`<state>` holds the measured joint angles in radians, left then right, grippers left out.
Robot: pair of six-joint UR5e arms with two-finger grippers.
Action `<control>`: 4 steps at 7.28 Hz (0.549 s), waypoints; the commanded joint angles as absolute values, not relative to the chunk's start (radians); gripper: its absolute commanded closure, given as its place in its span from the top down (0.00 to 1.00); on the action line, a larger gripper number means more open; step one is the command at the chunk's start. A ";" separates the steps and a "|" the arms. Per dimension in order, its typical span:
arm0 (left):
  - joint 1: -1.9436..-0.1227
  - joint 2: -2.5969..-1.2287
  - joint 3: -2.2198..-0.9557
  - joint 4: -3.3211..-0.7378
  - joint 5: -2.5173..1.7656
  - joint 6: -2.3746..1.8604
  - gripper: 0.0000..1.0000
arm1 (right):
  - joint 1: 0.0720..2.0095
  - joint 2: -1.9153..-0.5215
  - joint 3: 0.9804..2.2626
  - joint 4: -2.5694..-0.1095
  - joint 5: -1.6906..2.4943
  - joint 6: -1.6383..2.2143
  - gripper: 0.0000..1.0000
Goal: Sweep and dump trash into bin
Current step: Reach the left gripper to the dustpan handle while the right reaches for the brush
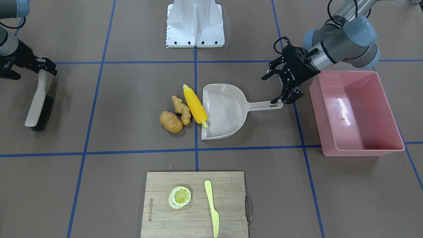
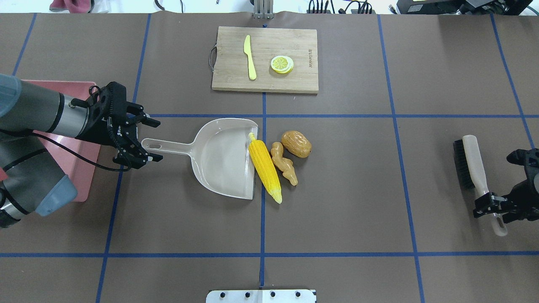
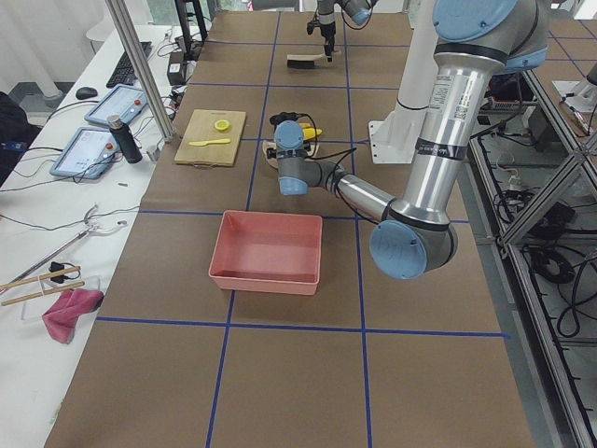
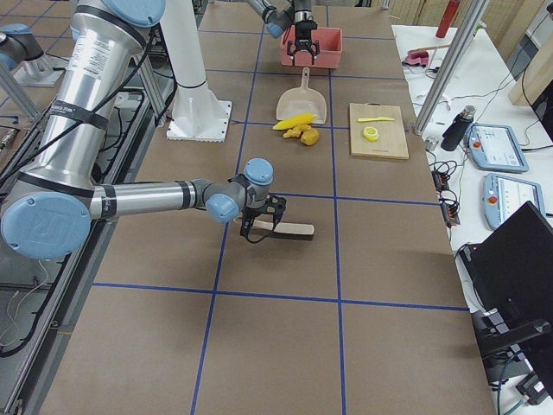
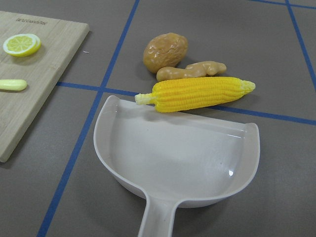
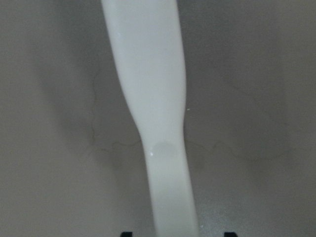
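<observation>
The corn cob, ginger root and potato [image 1: 182,111] should all go inside when I sweep with the brush, because the dustpan's low, open edge [image 1: 203,134] faces the cluster.
The trash lies mid-table in a cluster: a yellow corn cob [image 2: 265,166] against the lip of a beige dustpan [image 2: 223,158], with a tan ginger root [image 2: 284,164] and a brown potato [image 2: 297,144] beside it. All three also show in the left wrist view: the corn [image 5: 197,94], the ginger [image 5: 190,71] and the potato [image 5: 165,52]. My left gripper [image 2: 153,141] is open and hovers above the end of the dustpan handle. The pink bin [image 1: 360,148] stands just behind it. My right gripper [image 2: 497,208] is open around the handle of a brush [image 2: 471,164] lying on the table.
A wooden cutting board [image 2: 294,80] at the far side carries a lemon slice [image 2: 281,64] and a pale yellow knife [image 2: 249,57]. The white robot base [image 1: 195,23] stands at the near edge.
</observation>
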<state>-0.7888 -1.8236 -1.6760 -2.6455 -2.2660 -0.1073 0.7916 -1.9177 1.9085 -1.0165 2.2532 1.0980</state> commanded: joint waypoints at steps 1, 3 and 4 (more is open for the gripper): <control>-0.785 -1.828 -1.671 -2.671 -2.273 -0.127 0.98 | 0.778 -1.916 1.916 -1.014 2.253 1.100 0.00; -0.776 -1.839 -1.660 -2.660 -2.264 -0.025 0.98 | 0.752 -1.919 2.004 -1.053 2.252 1.103 0.00; -0.776 -1.838 -1.626 -2.669 -2.258 -0.020 0.98 | 0.718 -1.911 2.128 -1.181 2.235 1.107 0.00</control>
<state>-0.7785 -1.8385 -1.6538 -2.6648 -2.2654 -0.0444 0.7494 -1.9167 2.0109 -1.0722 2.2484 1.1031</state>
